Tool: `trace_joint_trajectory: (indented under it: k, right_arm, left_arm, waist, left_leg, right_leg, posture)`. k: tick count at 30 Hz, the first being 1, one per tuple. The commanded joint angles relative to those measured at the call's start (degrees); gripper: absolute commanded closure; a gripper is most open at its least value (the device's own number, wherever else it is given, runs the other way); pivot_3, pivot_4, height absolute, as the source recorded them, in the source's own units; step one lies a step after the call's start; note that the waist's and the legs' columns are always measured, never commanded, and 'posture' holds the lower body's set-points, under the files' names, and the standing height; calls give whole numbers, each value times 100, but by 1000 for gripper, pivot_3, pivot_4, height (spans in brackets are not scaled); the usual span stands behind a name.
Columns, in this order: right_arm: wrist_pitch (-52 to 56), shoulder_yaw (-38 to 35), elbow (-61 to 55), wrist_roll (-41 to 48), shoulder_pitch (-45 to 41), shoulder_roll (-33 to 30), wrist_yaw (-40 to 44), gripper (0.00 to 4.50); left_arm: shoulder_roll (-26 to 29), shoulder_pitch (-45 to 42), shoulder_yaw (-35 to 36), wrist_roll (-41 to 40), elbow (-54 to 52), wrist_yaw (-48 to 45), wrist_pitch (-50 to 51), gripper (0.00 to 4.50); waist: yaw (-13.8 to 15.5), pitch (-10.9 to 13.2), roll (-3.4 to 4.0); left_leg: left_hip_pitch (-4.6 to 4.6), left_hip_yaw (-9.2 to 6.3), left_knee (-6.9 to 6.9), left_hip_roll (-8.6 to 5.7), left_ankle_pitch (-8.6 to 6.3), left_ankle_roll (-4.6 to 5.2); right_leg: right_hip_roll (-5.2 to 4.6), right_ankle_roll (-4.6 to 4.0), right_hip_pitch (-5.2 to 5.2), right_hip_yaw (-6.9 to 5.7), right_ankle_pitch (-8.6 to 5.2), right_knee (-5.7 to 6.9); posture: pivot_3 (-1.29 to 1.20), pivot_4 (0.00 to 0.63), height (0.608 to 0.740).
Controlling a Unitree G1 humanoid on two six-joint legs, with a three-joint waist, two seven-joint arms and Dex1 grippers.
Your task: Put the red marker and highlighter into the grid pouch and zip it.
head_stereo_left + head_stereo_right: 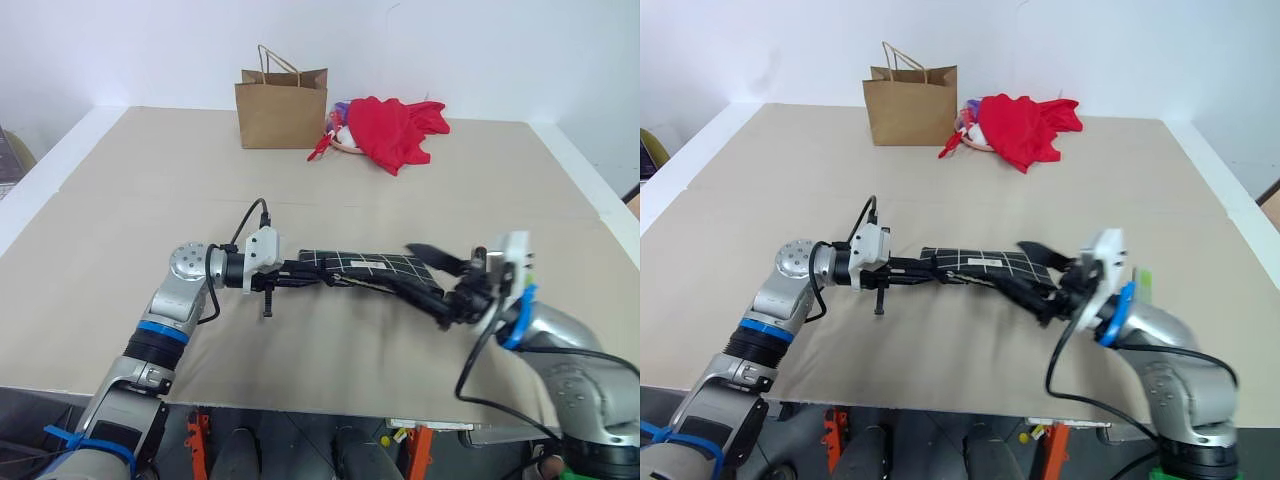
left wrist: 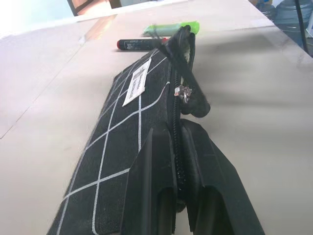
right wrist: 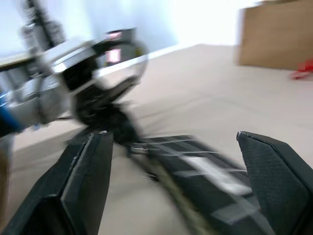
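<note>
The grid pouch's near edge (image 1: 372,264) shows pale lining (image 3: 185,204), so the grid pouch will take in the red marker lengthwise and cover it from sight when I push.
The grid pouch (image 1: 370,265), black with white lines, stretches sideways over the table, and my left gripper (image 1: 300,268) is shut on its left end. In the left wrist view the fingers (image 2: 156,161) clamp the zipper edge, with the zipper pull (image 2: 185,93) a little further along. Beyond the pouch's far end, the red marker (image 2: 139,44) and the green highlighter (image 2: 171,28) lie side by side on the table. My right gripper (image 1: 428,285) stands wide open at the pouch's right end. Its fingers (image 3: 88,171) are spread either side of the pouch (image 3: 205,171), gripping nothing.
A brown paper bag (image 1: 282,105) stands at the back of the beige table (image 1: 120,200), and a red cloth heap (image 1: 395,128) lies just right of it. The table's front edge runs close under both arms.
</note>
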Motion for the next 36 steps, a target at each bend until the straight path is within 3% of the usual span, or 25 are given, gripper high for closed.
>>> trace_joint_trajectory:
  k: [1,4,10,25,27,31,32,34,36]
  right_arm:
    - [-285,-410,377,-582,89,-19,-739,77]
    - [-682,-273,589,-1350,192,328,-1613,77]
    - [-1061,231,826,-2381,287,794,-2503,77]
    - [-232,510,975,-2829,136,1783,-3795,77]
    - [-177,446,974,-2824,166,1914,-3956,453]
    - [-21,531,864,-2924,260,2101,-4159,1753]
    - [6,558,842,-2952,276,2115,-4185,1848]
    - [47,606,816,-3021,315,2108,-4229,2788]
    - [34,635,798,-3067,326,2095,-4231,3186]
  left_arm:
    - [58,18,171,-126,-220,19,-93,4500]
    - [71,47,187,-131,-241,69,-86,4500]
    - [66,109,170,-154,-409,78,-30,4500]
    - [106,192,156,-135,-627,112,49,4500]
    - [103,189,154,-128,-628,122,51,4500]
    - [99,152,158,-107,-569,141,20,4500]
    - [97,140,158,-100,-547,146,10,4500]
    - [93,128,156,-97,-532,154,5,4500]
    - [89,116,153,-106,-532,158,13,4500]
  waist:
    - [4,0,0]
    - [4,0,0]
    - [-4,-1,11]
    - [-21,-4,15]
    - [-20,-5,14]
    - [-17,-6,13]
    - [-12,-6,12]
    - [-10,-8,11]
    - [-10,-8,11]
  left_leg:
    - [0,0,0,0,0,0]
    - [-1,0,-1,-1,0,0]
    - [-3,2,-13,-1,0,0]
    - [2,2,-16,-1,1,0]
    - [2,2,-16,-1,1,1]
    - [2,0,-16,-1,3,3]
    - [2,0,-16,-1,3,3]
    - [1,1,-15,-1,3,3]
    - [2,0,-16,-1,3,3]
  right_leg:
    - [0,0,0,0,0,0]
    - [0,1,-2,0,-1,0]
    - [0,-2,-10,2,-3,0]
    - [0,-5,-8,2,-2,0]
    - [0,-6,-8,1,-2,0]
    - [0,-6,-7,1,-2,0]
    - [0,-6,-7,1,-2,0]
    - [-1,-5,-6,1,-2,0]
    - [0,-6,-6,0,-3,0]
  posture:
    - [0,150,740]
    - [0,150,740]
    - [0,150,740]
    - [0,150,740]
    - [0,150,740]
    - [0,150,740]
    - [0,150,740]
    - [0,150,740]
    - [0,150,740]
